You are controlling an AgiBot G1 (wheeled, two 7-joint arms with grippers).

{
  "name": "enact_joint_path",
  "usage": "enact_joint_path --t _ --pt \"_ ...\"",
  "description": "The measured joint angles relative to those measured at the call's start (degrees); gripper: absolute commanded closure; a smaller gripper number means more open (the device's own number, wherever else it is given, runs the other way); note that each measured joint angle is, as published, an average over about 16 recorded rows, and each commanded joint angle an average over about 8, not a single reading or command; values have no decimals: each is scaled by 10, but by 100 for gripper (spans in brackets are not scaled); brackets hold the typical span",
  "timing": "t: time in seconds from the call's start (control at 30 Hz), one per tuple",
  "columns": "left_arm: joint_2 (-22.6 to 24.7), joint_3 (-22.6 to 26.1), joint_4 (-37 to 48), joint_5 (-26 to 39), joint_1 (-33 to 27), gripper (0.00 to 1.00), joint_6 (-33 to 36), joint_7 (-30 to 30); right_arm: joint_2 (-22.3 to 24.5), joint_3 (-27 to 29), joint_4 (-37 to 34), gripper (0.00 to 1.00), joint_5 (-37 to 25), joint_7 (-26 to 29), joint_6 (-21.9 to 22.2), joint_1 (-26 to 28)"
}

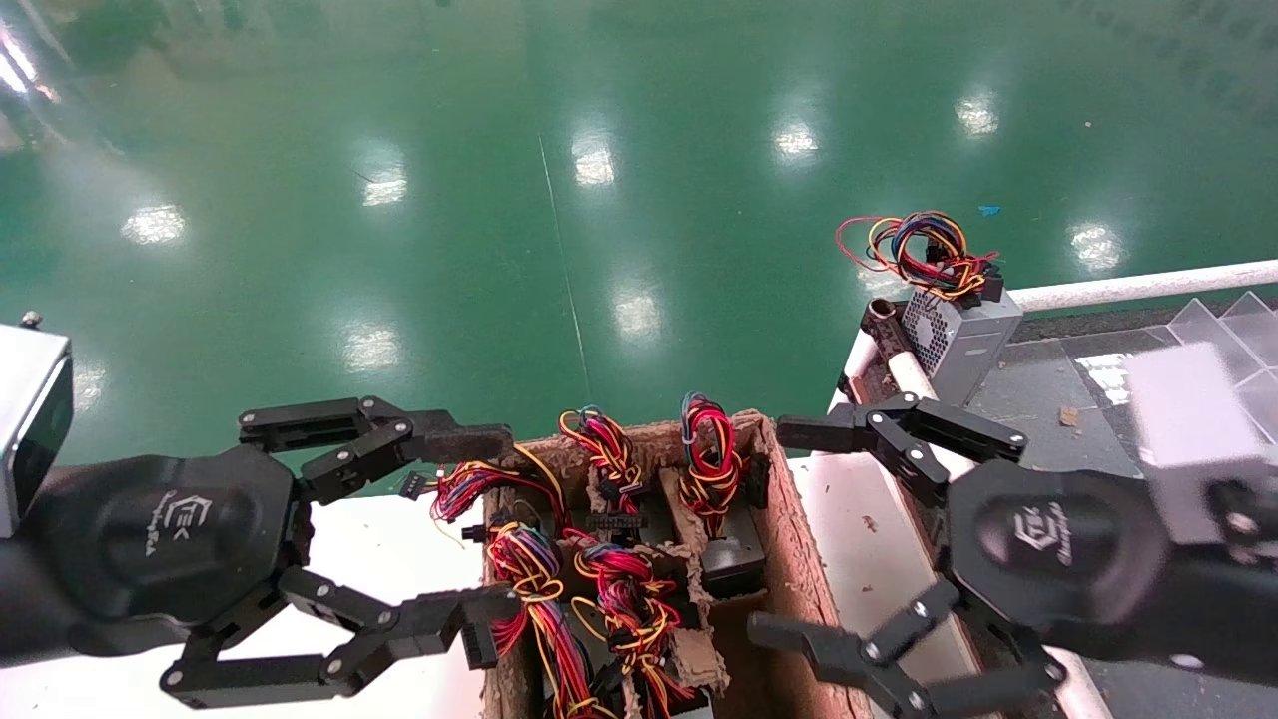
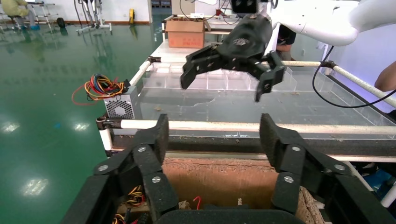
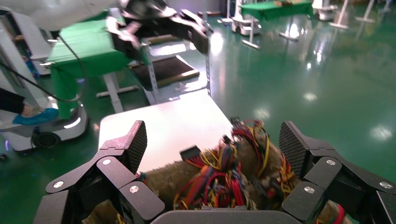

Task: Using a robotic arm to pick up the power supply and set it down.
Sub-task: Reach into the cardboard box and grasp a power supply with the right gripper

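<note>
The power supply point(image 1: 732, 558) is on the other side of the wire bundles from my left gripper, so next my right gripper picks it up by its upright loop of wires point(image 1: 712, 460).
The power supply point(image 1: 732, 561) sits in the right-hand compartment of a brown cardboard box point(image 1: 794, 559), dark top up, with a tight upright loop of red, yellow and blue wires point(image 1: 709, 461). My left gripper point(image 1: 499, 521) hovers open at the box's left edge, nothing between its fingers. My right gripper point(image 1: 777, 531) hovers open over the box's right wall, just right of the power supply and apart from it. In the left wrist view the left gripper point(image 2: 212, 135) is open above the box wall point(image 2: 219, 182). In the right wrist view the right gripper point(image 3: 212, 140) is open above wire bundles point(image 3: 219, 172).
Several other wire-bundled units point(image 1: 589, 589) fill the box between cardboard dividers. A grey box with a fan grille and loose wires point(image 1: 958, 335) stands on the right table's corner by a white rail point(image 1: 1138, 286). A white table point(image 1: 399, 559) lies left of the box. Green floor lies beyond.
</note>
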Motion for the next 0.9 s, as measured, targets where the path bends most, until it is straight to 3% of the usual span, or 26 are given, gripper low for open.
enact_joint_path --t 0.17,0.2,0.43,0.47,0.9 --pt "0 0 0 0 0 0 0 0 -16 -24 -6 0 -57 23 38 17" --pt "0 0 0 0 0 0 0 0 -20 -29 -9 5 -71 28 47 22" --pt "0 0 0 0 0 0 0 0 -61 -71 -34 90 -173 64 120 55" --pt "0 0 0 0 0 0 0 0 -68 -76 -38 98 -187 68 131 60" --pt "0 0 0 0 0 0 0 0 -145 -120 -72 100 -309 86 244 83"
